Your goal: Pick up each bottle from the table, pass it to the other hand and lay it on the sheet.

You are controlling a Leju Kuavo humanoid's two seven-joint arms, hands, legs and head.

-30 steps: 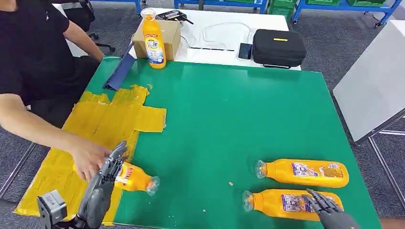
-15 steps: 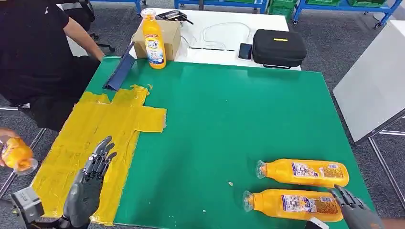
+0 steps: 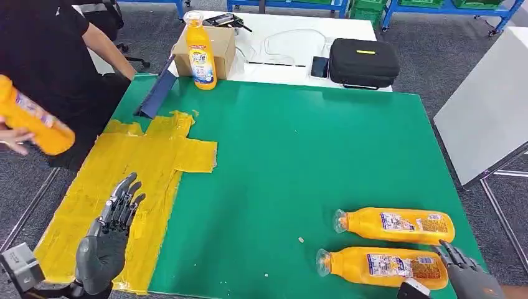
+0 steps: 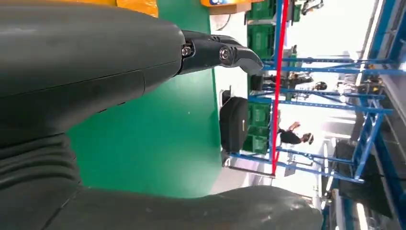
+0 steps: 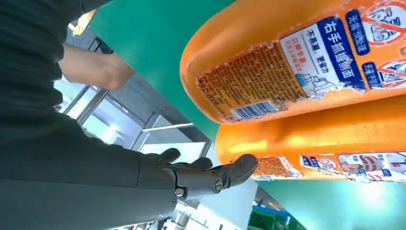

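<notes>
The small-print label [image 3: 403, 266] is on the upper side of the nearer bottle [image 3: 353, 265], so the robot should expect a blue and white label out of sight on the bottle's bottom side.
Two orange bottles lie on their sides on the green table [image 3: 299, 162] at the near right: the nearer bottle [image 3: 381, 266] and the farther bottle [image 3: 396, 225], necks pointing left. My right hand [image 3: 464, 274] is just past the nearer bottle's base, fingers spread, holding nothing; its wrist view shows the nearer bottle [image 5: 297, 62] and farther bottle [image 5: 316, 143] close by. My left hand [image 3: 109, 240] hovers empty over the yellow sheet [image 3: 134, 174], fingers spread. A person at the far left holds a third orange bottle [image 3: 32, 121] up off the table.
A fourth orange bottle [image 3: 199, 53] stands upright at the table's far edge beside a cardboard box [image 3: 221, 47]. A blue flat piece [image 3: 157, 93] lies at the far left corner. A black case [image 3: 363, 61] and a phone [image 3: 319, 66] sit on the white table behind.
The person took the bottle from beside my left hand on the sheet and lifted it away to the left. My left hand rose a little and shifted slightly left. My right hand slid back off the nearer bottle.
</notes>
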